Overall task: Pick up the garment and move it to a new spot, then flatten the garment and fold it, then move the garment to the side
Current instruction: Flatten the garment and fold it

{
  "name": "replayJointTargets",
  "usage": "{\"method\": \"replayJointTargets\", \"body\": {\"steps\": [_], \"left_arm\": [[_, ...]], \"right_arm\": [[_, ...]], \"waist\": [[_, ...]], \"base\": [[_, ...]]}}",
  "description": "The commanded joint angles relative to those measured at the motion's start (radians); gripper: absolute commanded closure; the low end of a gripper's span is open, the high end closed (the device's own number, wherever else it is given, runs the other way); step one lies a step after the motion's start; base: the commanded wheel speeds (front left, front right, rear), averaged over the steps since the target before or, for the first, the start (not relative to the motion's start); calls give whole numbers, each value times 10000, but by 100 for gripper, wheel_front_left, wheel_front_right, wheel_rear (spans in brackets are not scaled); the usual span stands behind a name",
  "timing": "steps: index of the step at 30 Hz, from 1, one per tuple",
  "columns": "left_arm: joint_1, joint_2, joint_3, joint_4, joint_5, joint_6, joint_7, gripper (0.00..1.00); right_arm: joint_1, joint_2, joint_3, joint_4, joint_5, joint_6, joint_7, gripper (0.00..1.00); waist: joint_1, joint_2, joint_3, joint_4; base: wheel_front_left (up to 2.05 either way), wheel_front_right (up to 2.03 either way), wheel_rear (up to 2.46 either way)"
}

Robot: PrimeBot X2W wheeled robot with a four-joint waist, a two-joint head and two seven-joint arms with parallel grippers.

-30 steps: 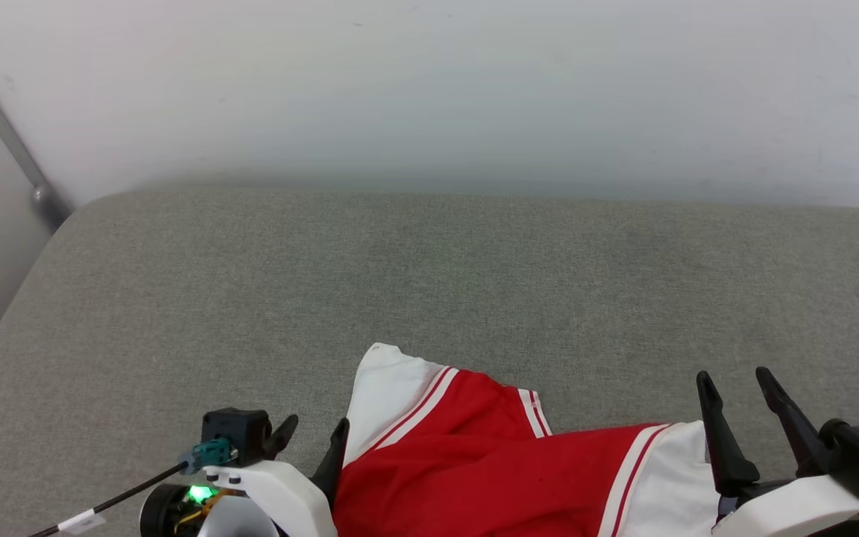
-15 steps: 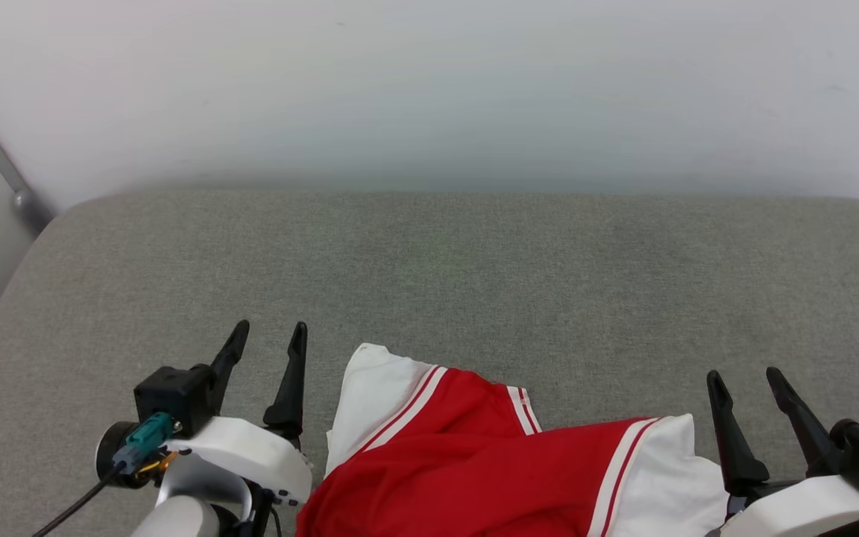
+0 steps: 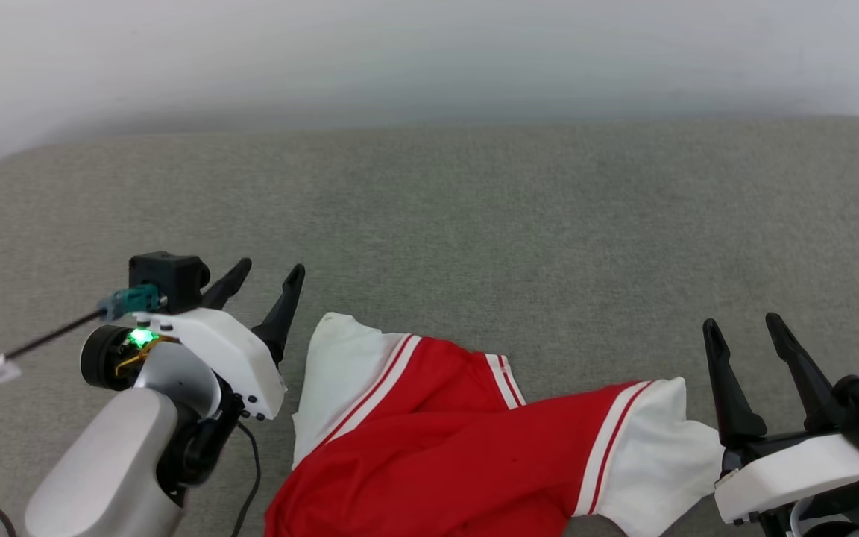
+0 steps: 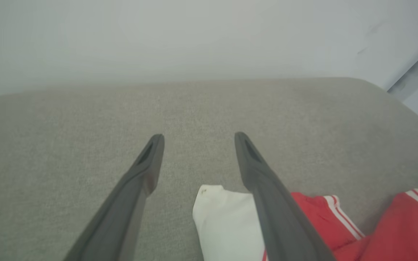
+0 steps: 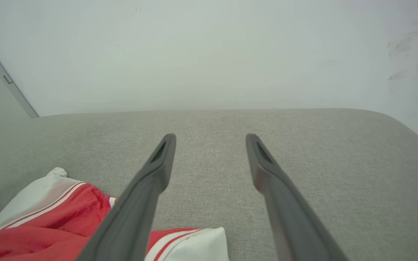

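Observation:
The garment (image 3: 391, 488) will pull out straight when I draw the white sleeves apart, because loose folds (image 3: 426, 424) run across the red body between them.
The garment (image 3: 444, 447), red with white sleeves and red-and-white stripes, lies crumpled on the grey fabric surface (image 3: 474, 224) at the near edge, running out of the bottom of the head view. My left gripper (image 3: 271, 267) stands open just left of its white sleeve, holding nothing. My right gripper (image 3: 741, 322) is open beside the other white sleeve, to its right. In the left wrist view the garment (image 4: 227, 224) lies under the left gripper (image 4: 199, 136), by the right finger. In the right wrist view the garment (image 5: 49, 214) sits low left of the right gripper (image 5: 210, 136).
A pale wall (image 3: 429, 52) rises behind the grey surface, whose rounded far corners show at left and right. A dark cable (image 3: 27, 347) trails from my left wrist.
The head camera has tilted down, so the whole scene sits higher in the picture. My left gripper has lifted and come forward beside the sleeve. Both grippers stay open.

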Motion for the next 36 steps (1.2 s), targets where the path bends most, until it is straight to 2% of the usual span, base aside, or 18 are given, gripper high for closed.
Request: {"method": "replayJointTargets", "body": {"steps": [1, 9, 14, 18, 19, 20, 21, 22, 27, 31, 36], "left_arm": [[-193, 84, -83, 185, -111, -139, 252, 0], [-1282, 434, -923, 1773, -915, -1552, 2999, 0], [-1669, 601, -1502, 2437, -1253, -1826, 4628, 0], [-1668, 451, -1920, 3027, -1515, -1900, 5568, 0], [-1628, 392, -2043, 3184, -1555, -1921, 5784, 10], [-1573, 302, -2131, 3316, -1628, -1938, 5949, 30], [-1575, 224, -2211, 3403, -1636, -1959, 6028, 76], [-1611, 158, -2261, 3473, -1617, -1977, 5977, 100], [-1635, -76, -2233, 3779, -1570, -1999, 5369, 100], [-1654, -123, -2015, 3994, -1407, -1923, 4436, 100], [-1582, -90, -1675, 4034, -1218, -1703, 3117, 100]], "right_arm": [[-111, 28, -2, 23, 54, -3, -55, 0], [-434, 27, 16, 348, 236, -3, -305, 0], [-550, 26, -12, 511, 288, -3, -443, 0], [-705, 27, 55, 632, 336, -3, -520, 0], [-713, 26, 48, 663, 338, -3, -533, 0], [-712, 26, 48, 701, 342, -3, -545, 0], [-705, 27, 39, 721, 350, -3, -542, 0], [-705, 27, 16, 760, 370, -3, -548, 0], [-628, 26, -65, 919, 454, -3, -423, 0], [-490, 23, -395, 1217, 910, -3, -57, 0], [-440, -39, -1284, 1885, 1431, -3, 1550, 0]], "waist": [[0, 0, 284, -255], [0, 0, 924, -754], [0, 0, 1184, -974], [0, 0, 1283, -1096], [0, 0, 1289, -1114], [0, 0, 1290, -1128], [0, 0, 1289, -1135], [0, 0, 1275, -1135], [0, 0, 1043, -1043], [0, 0, 717, -902], [0, 0, 344, -706]], "base": [[0, 0, 0], [0, 0, 0], [0, 0, 0], [0, 0, 0], [0, 0, 0], [0, 0, 0], [0, 0, 0], [0, 0, 0], [0, 0, 0], [0, 0, 0], [0, 0, 0]]}}
